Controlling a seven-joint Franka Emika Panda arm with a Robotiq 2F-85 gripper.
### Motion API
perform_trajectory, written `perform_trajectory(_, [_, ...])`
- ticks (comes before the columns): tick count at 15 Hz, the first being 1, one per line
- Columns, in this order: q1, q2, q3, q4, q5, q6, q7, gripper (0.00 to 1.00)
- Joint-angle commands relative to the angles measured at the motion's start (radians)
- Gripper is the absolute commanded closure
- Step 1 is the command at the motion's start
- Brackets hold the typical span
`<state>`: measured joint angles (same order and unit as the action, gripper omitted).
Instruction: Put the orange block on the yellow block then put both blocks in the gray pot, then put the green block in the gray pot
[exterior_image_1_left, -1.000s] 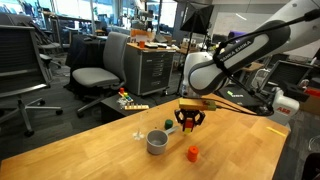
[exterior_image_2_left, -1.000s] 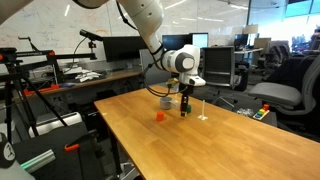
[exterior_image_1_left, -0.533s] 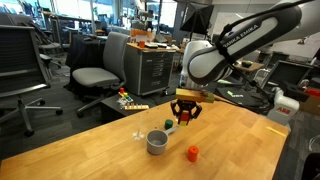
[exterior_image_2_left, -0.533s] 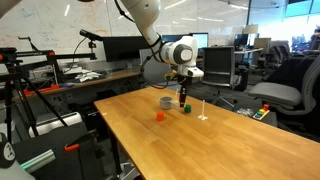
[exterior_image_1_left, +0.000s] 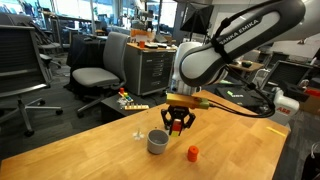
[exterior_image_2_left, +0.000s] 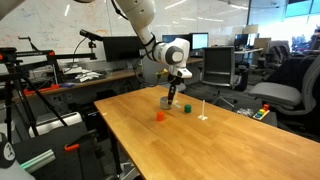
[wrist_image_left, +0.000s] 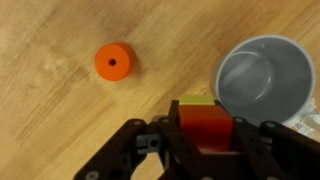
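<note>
I should keep moving, because the yellow block (wrist_image_left: 196, 100) is flat against the red-orange block in my gripper, until both are over the gray pot's opening (wrist_image_left: 264, 80). Then I should let go.
My gripper (wrist_image_left: 203, 140) is shut on the red-orange block (wrist_image_left: 205, 126), and the yellow block (wrist_image_left: 197, 102) sits flush against it as a stack. The gripper (exterior_image_1_left: 178, 126) hangs above the table just beside the gray pot (exterior_image_1_left: 158, 143). In the wrist view the pot (wrist_image_left: 262, 80) is empty and lies to the upper right of the blocks. In an exterior view the gripper (exterior_image_2_left: 172, 97) is next to the pot (exterior_image_2_left: 165, 102), and the dark green block (exterior_image_2_left: 186, 108) sits on the table on its other side.
A brighter orange round piece (wrist_image_left: 112, 62) lies on the wooden table (exterior_image_1_left: 230, 140), also seen in both exterior views (exterior_image_1_left: 192, 153) (exterior_image_2_left: 158, 116). A small white stand (exterior_image_2_left: 203, 113) is near the far table edge. Office chairs and desks surround the table.
The gripper has moved sideways with the stacked blocks, from beside the green block to right next to the pot. The green block, the pot and the orange round piece have not moved.
</note>
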<state>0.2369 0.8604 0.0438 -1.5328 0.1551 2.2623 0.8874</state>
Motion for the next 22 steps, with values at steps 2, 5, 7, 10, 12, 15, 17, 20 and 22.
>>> perform_trajectory(2, [0.023,0.023,0.005,0.057,0.02,-0.042,0.016,0.88])
perform_trajectory(5, [0.042,0.015,0.001,0.061,0.013,-0.043,0.026,0.88])
perform_trajectory(7, [0.051,0.014,-0.001,0.069,0.01,-0.045,0.035,0.88])
perform_trajectory(10, [0.066,0.016,-0.002,0.084,0.005,-0.05,0.052,0.88])
perform_trajectory(12, [0.074,0.019,-0.001,0.099,0.004,-0.054,0.059,0.87])
perform_trajectory(15, [0.079,0.032,-0.001,0.13,0.003,-0.056,0.064,0.88])
perform_trajectory(17, [0.081,0.04,-0.003,0.147,0.0,-0.058,0.064,0.87])
perform_trajectory(20, [0.081,0.056,-0.006,0.17,-0.005,-0.065,0.063,0.39])
perform_trajectory(22, [0.079,0.065,-0.009,0.177,-0.009,-0.073,0.057,0.32])
